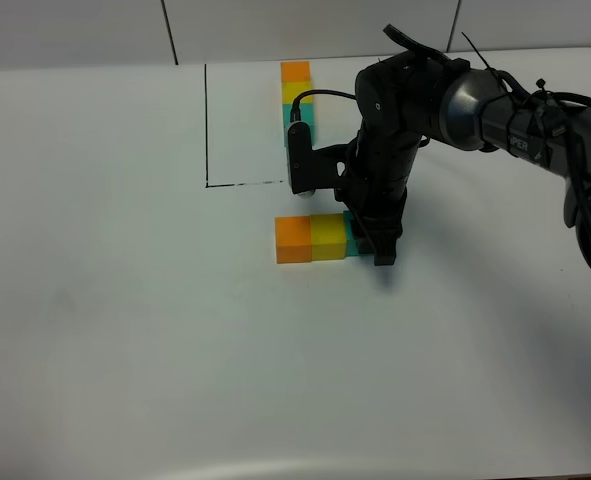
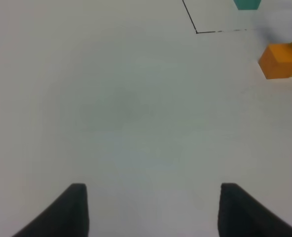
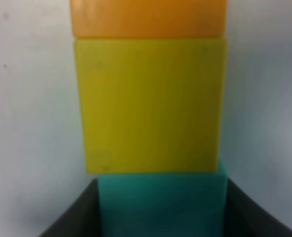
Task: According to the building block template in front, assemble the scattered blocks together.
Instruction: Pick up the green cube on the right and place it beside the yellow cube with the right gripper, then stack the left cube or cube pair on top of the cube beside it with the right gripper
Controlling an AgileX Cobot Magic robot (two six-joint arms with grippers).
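Observation:
Next, I let go of the teal block with my right gripper, grip the yellow block (image 1: 328, 237) with it and turn the row, because the assembled row (image 1: 312, 240) lies crosswise to the building block template.
The building block template (image 1: 297, 93), a row of orange, yellow and teal cubes, lies at the back along a thin black outline (image 1: 207, 130). Of the scattered blocks, the orange block (image 1: 293, 240) and yellow block (image 1: 327, 237) sit side by side in mid-table, and the teal block (image 1: 350, 240) touches the yellow one, mostly hidden. My right gripper (image 1: 368, 243) is shut on the teal block (image 3: 160, 197), which presses against the yellow block (image 3: 150, 103) with the orange block (image 3: 148, 17) beyond. My left gripper (image 2: 153, 212) hangs open over bare table, off to one side of the orange block (image 2: 279, 60).
The white table (image 1: 125, 330) spreads wide to the left and front. The right arm (image 1: 495, 110) reaches in from the right edge over the table's back right. A tiled wall (image 1: 75, 30) borders the far edge.

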